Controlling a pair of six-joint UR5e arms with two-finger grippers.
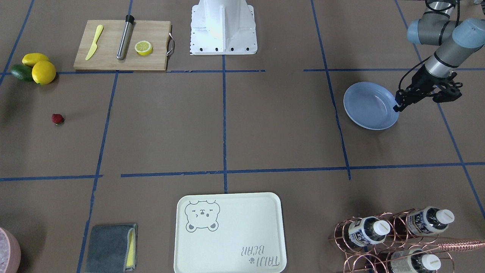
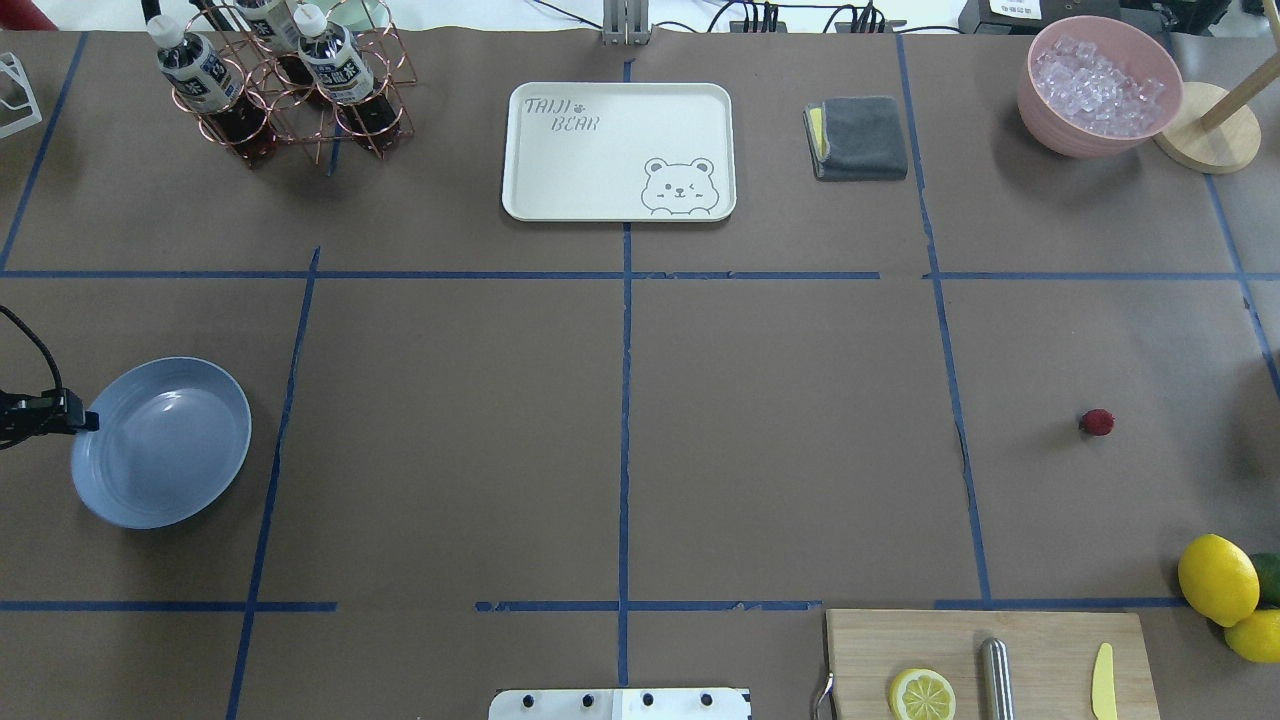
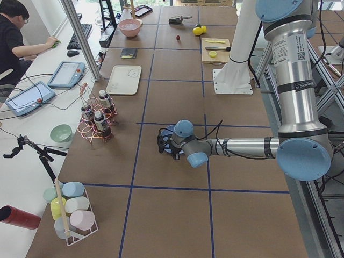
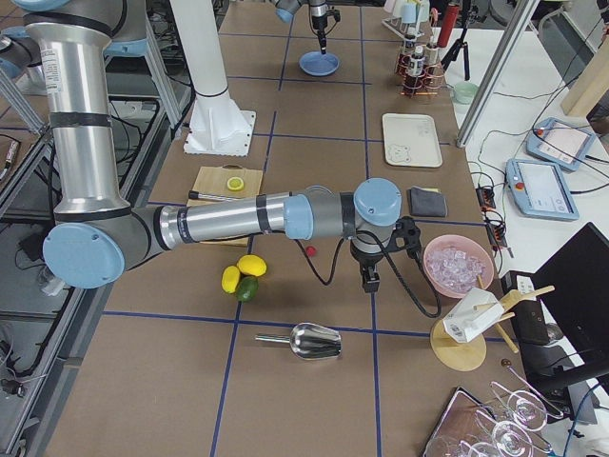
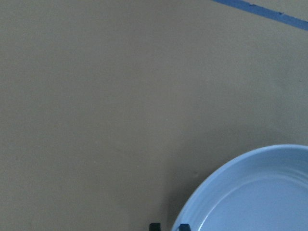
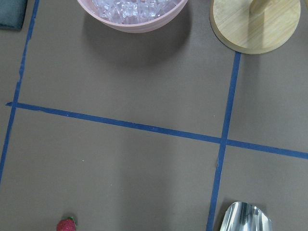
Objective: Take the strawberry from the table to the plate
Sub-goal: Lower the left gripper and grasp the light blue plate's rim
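I should open my left gripper because the plate's rim [image 5: 180,220] is under one of its fingers. I should then put its fingers on both sides of the plate's rim and carry the plate closer to the strawberry.
The strawberry [image 1: 57,119] [image 2: 1096,422] lies alone on the table [image 2: 780,440], small and dark red. It also shows at the bottom left of the right wrist view [image 6: 66,224]. Far across the table sits the light-blue plate [image 1: 369,106] [image 2: 160,440] [image 5: 255,192], with nothing in it. My left gripper [image 1: 396,107] [image 2: 88,421] hangs at the plate's outer rim, its fingers drawn together and holding nothing. My right gripper [image 4: 369,281] hovers over the table between the strawberry [image 4: 310,251] and a pink bowl. I cannot tell whether it is open or shut.
Two lemons and an avocado [image 1: 36,68] sit near the strawberry. A cutting board [image 1: 123,45] carries a lemon half, a knife and a metal tube. Elsewhere are a bear tray [image 1: 229,233], a grey cloth [image 1: 111,248], an ice bowl [image 2: 1100,85], a scoop [image 4: 309,340] and a bottle rack [image 1: 394,235].
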